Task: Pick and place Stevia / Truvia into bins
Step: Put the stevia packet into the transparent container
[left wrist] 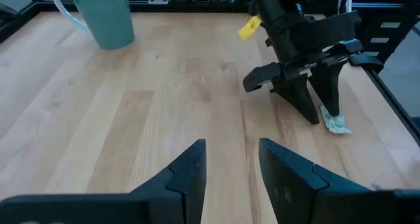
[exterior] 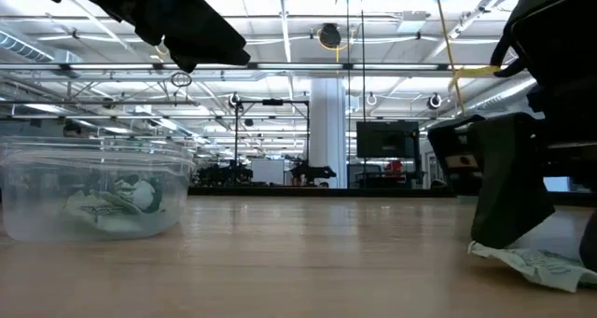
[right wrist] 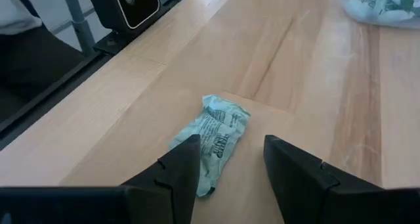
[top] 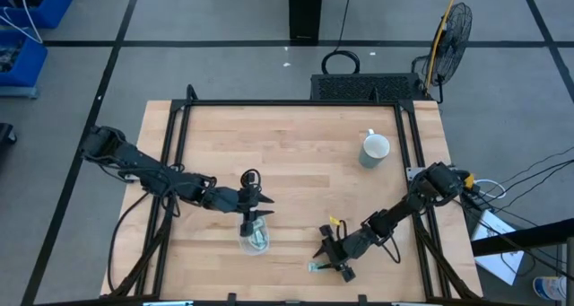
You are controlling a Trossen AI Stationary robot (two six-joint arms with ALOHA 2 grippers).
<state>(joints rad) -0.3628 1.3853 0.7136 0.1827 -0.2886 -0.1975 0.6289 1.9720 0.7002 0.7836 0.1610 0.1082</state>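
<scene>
Next, my right gripper opens, moves over and centers both fingers around the packet's near end (right wrist: 208, 182), because one of its fingers overlaps the side of the packet (right wrist: 189, 133).
The clear bin (top: 254, 240) stands near the table's near edge with several pale green packets in it, also seen in the low view (exterior: 93, 201). My left gripper (top: 254, 214) hovers open above it (left wrist: 233, 161). One crumpled pale green Stevia packet (right wrist: 213, 135) lies flat on the wood near the near edge (top: 317, 267). My right gripper (right wrist: 230, 165) is open and low over this packet, fingertips down at the table; most of the packet lies ahead of one finger and in the gap. In the left wrist view the right gripper (left wrist: 323, 113) stands at the packet (left wrist: 336, 124). My right gripper comes at the packet from above, slanting down, with one fingertip (exterior: 504, 234) at the packet's end (exterior: 485, 253). Whether it touches the paper, I cannot tell. The packet lies flat on the table.
A teal green mug (top: 375, 149) stands toward the table's far right corner. A black frame rail (right wrist: 59, 73) runs along the table's near edge close to the right gripper. Bare wood lies between the bin and the packet.
</scene>
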